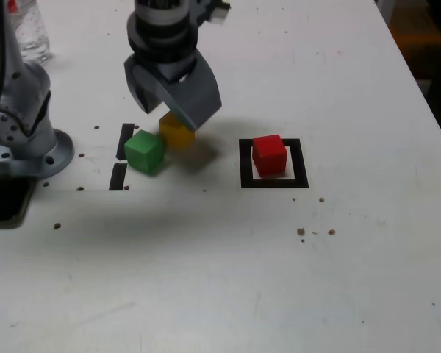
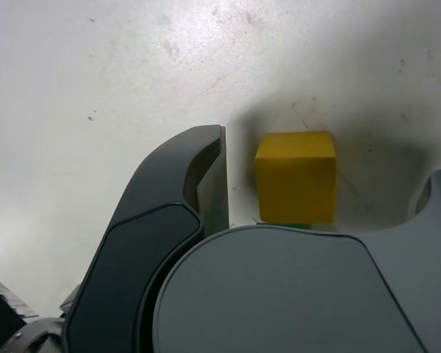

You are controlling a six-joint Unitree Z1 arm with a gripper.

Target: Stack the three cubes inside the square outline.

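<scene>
My gripper will bring the yellow cube (image 1: 177, 132) away alone when it lifts, because the green cube (image 1: 145, 151) only stands next to it, its top clear.
The yellow cube (image 1: 176, 134) rests on the white table, touching the green cube (image 1: 144, 151) on the exterior view's left. My gripper (image 1: 169, 99) hangs open just above the yellow cube, one jaw on each side. In the wrist view the yellow cube (image 2: 295, 176) lies between the dark fingers (image 2: 206, 176), apart from both, and my gripper (image 2: 327, 165) holds nothing. The red cube (image 1: 269, 154) stands inside the square outline (image 1: 245, 163) on the exterior view's right.
Two short black strips (image 1: 125, 140) lie beside the green cube. The arm's grey base (image 1: 29, 132) stands at the exterior view's left, with a clear plastic bottle (image 1: 29, 29) behind it and a dark flat object (image 1: 7, 200) in front. The table edge (image 1: 426, 88) runs along the right.
</scene>
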